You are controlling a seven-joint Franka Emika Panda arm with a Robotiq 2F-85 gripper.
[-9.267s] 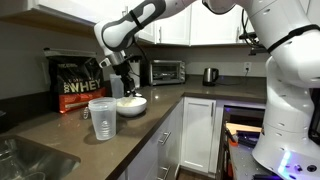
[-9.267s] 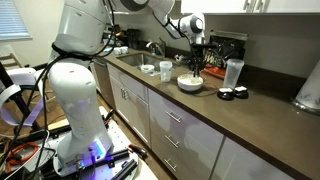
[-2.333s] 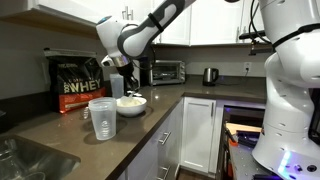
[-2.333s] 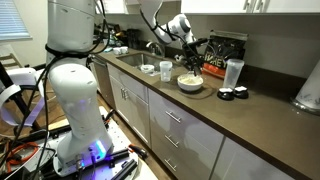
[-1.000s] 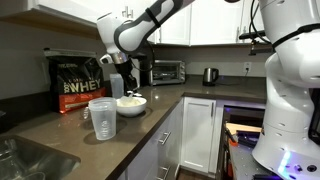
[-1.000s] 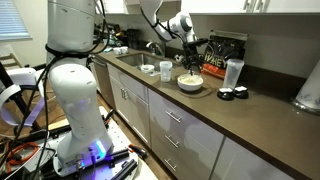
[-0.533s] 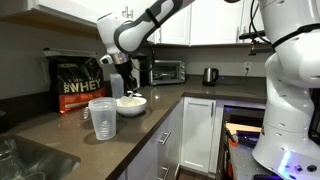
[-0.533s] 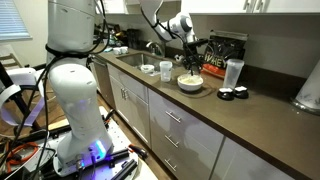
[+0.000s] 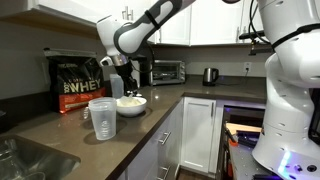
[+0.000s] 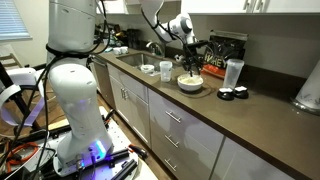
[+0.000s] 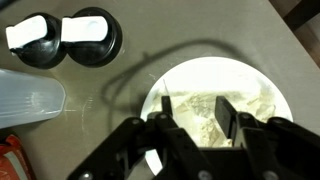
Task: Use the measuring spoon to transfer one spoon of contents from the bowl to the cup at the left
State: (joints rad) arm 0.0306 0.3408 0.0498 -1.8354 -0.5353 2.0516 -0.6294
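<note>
The measuring spoon's handle is at the edge of my gripper's opening, so I should move my open gripper to centre on the handle before closing and scooping.
The white bowl [image 9: 131, 104] sits on the dark counter and holds cream powder [image 11: 205, 110]; it also shows in the other exterior view [image 10: 190, 84]. My gripper [image 11: 195, 108] hangs just above the bowl, fingers apart, with the pale measuring spoon resting in the powder beneath them. It shows in both exterior views [image 9: 123, 90] [image 10: 190, 68]. The clear plastic cup [image 9: 102, 118] stands toward the sink, apart from the bowl, and shows in an exterior view [image 10: 165, 70]. I can make out the measuring spoon in the bowl, by the gripper's fingers.
A black and red protein bag [image 9: 78, 82] stands behind the bowl. A pale cylinder container [image 10: 234, 72] and two black lids [image 11: 90, 30] sit beside the bowl. A sink [image 9: 25, 160], toaster oven [image 9: 165, 70] and kettle [image 9: 210, 75] are on the counter.
Over nine seconds the arm's elbow has swung over while the gripper stayed above the bowl. Nothing has visibly moved in the last second.
</note>
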